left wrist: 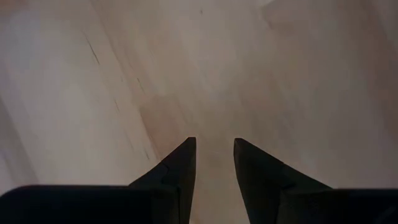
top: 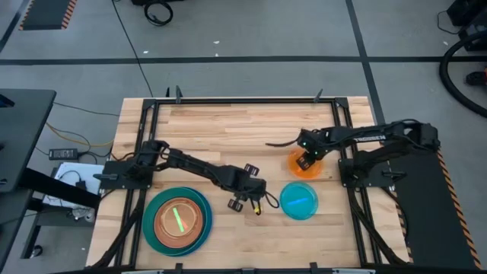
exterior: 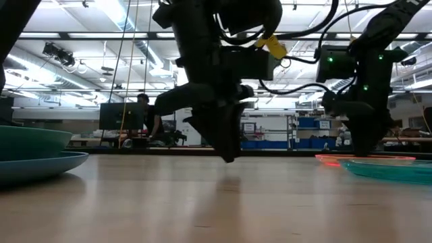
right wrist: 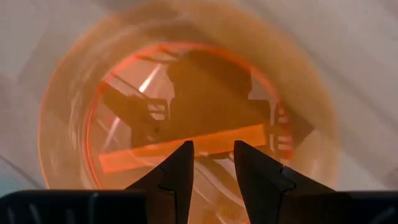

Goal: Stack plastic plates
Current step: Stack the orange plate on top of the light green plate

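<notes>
The orange plate (top: 304, 164) looks narrower than the salmon plate's rim (top: 179, 223). I expect the orange plate to settle inside that rim when I lower it onto the stack.
A stack of plates (top: 177, 221) stands near the table's near-left edge: a large blue plate (top: 152, 228) at the bottom, a green one on it, a salmon plate (top: 190, 228) in that and a strip of green tape (top: 177, 218) on top. A cyan plate (top: 299, 200) and an orange plate (top: 313, 170) each lie flat on the wood at right. My right gripper (top: 307, 161) hangs low over the orange plate (right wrist: 186, 99), fingers part open. My left gripper (top: 247, 201) is over bare wood (left wrist: 205, 74) between the stack and the cyan plate, fingers also part open. My right gripper points down at the inside of the orange plate (right wrist: 205, 134), near its middle. In the low view its fingers (exterior: 368, 150) reach down to about the plate's rim (exterior: 337, 159). Whether they touch the plate, I cannot tell.
The wooden table (top: 228, 129) has bare room across its far half and middle. A black frame (top: 243, 100) runs along its far edge and sides. In the low view the stack (exterior: 34, 158) shows at left and the cyan plate (exterior: 391, 169) at right.
</notes>
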Robot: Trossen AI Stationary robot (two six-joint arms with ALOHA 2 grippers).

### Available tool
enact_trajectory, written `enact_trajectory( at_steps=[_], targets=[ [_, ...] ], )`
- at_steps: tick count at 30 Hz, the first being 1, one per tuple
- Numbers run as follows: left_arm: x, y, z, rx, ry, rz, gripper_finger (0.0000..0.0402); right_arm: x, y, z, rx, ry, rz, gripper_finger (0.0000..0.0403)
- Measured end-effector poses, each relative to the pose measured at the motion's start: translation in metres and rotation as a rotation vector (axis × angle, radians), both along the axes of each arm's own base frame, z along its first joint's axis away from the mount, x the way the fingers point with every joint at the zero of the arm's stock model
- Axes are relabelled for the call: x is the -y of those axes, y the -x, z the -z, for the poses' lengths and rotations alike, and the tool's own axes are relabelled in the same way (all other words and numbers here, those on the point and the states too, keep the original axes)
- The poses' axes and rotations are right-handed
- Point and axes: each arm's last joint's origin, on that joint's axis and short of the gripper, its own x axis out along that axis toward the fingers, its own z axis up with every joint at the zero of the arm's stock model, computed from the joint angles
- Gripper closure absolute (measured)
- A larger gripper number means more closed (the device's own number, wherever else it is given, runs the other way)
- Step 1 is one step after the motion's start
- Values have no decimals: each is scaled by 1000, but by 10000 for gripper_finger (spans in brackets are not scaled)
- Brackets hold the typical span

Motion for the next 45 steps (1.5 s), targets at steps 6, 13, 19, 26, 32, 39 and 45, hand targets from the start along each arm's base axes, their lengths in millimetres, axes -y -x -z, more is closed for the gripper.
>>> enact_trajectory(
  at_steps=[6,13,19,26,32,39,45],
  targets=[
    [6,2,0,7,24,-52,285,-4,-16,7,62,-1,-93,278],
    [11,1,-1,35,3,-56,285,-2,-42,-7,387,30,-216,278],
    [-1,-10,-6,140,-116,-27,285,2,-37,-16,418,36,-206,278],
    [-25,-32,-16,293,-187,144,285,0,-21,-30,398,95,-166,278],
    [-43,-49,-2,375,-224,272,285,1,-8,-48,424,259,-92,278],
    [-58,-61,17,415,-324,360,285,-1,1,-64,511,306,-55,278],
    [-74,-65,20,448,-266,410,285,-1,3,-66,523,305,-31,278]
  ],
)
